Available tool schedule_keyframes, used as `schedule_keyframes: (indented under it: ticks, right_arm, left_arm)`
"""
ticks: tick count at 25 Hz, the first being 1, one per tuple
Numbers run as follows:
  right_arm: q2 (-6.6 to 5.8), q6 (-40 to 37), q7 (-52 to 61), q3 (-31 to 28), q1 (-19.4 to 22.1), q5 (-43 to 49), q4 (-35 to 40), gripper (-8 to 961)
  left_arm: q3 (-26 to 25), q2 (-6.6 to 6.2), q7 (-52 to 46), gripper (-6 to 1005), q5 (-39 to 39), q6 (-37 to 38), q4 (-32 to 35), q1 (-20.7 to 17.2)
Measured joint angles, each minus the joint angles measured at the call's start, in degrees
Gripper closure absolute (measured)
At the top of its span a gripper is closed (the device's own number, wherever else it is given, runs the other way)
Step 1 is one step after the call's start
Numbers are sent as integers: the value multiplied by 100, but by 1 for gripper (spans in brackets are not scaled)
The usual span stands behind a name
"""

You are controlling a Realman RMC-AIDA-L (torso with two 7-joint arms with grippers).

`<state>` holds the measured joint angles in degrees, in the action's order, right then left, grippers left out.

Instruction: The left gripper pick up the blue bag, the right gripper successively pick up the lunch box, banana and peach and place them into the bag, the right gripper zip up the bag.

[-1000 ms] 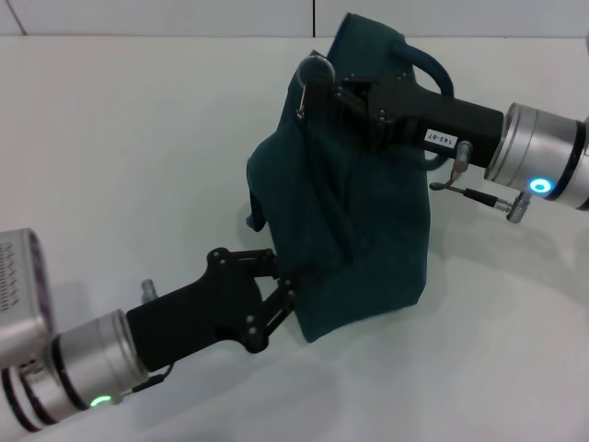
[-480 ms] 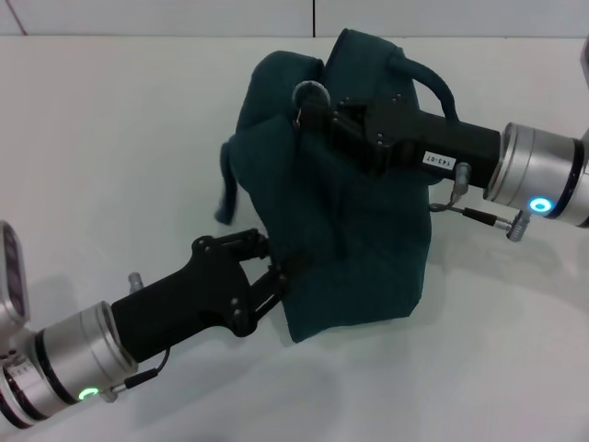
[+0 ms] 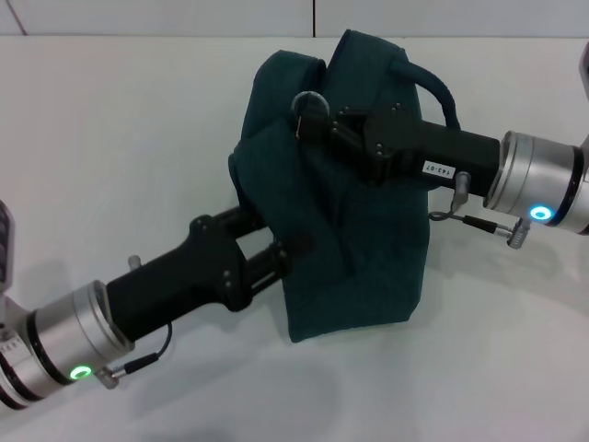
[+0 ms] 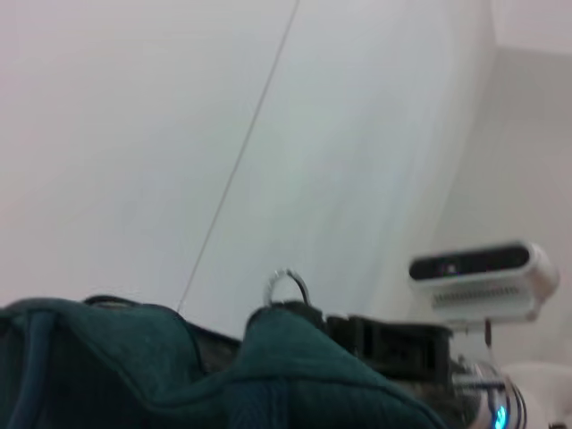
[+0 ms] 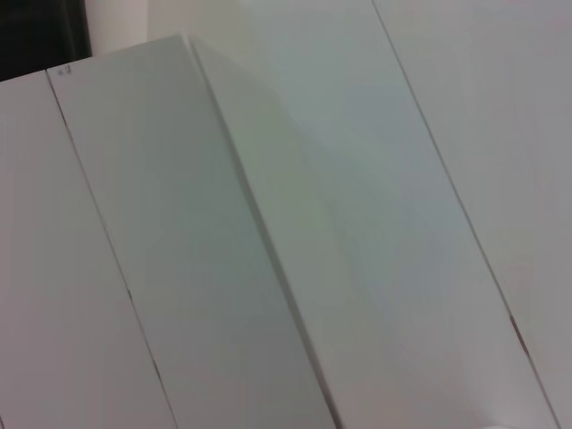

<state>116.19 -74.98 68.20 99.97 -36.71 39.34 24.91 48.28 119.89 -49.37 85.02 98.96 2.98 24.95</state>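
Note:
The blue bag's top is folding up between my grippers, so next my left gripper grips the bag's near end again and pulls the zipper straight before zipping.
The blue bag stands on the white table, its fabric bunched and folded at the top. My left gripper comes in from the lower left and is opening on the bag's fabric at its left side. My right gripper reaches across the bag's top from the right and is shut at the zipper's silver ring pull. The left wrist view shows the bag's top edge, the ring pull and the right gripper behind it. The lunch box, banana and peach are out of view.
The white table stretches to the left and in front of the bag. A bag handle loop arches over the right arm. A white device with a dark strip shows far off. The right wrist view shows only pale wall panels.
The right gripper has drawn the ring pull towards the bag's near side. The left gripper has shifted up along the bag's side, and the bag's top left fold has spread leftwards.

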Motion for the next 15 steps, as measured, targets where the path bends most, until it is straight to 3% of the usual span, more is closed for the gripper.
schedule_keyframes:
  ticks: [10, 15]
  right_arm:
    - [0, -105, -35, -13, -2, 11, 14, 943]
    - [-11, -196, -24, -53, -3, -127, 21, 943]
  left_arm:
    - [-4, -19, -563, 560, -314, -221, 212, 42]
    - [29, 4, -338, 671, -290, -608, 237, 46]
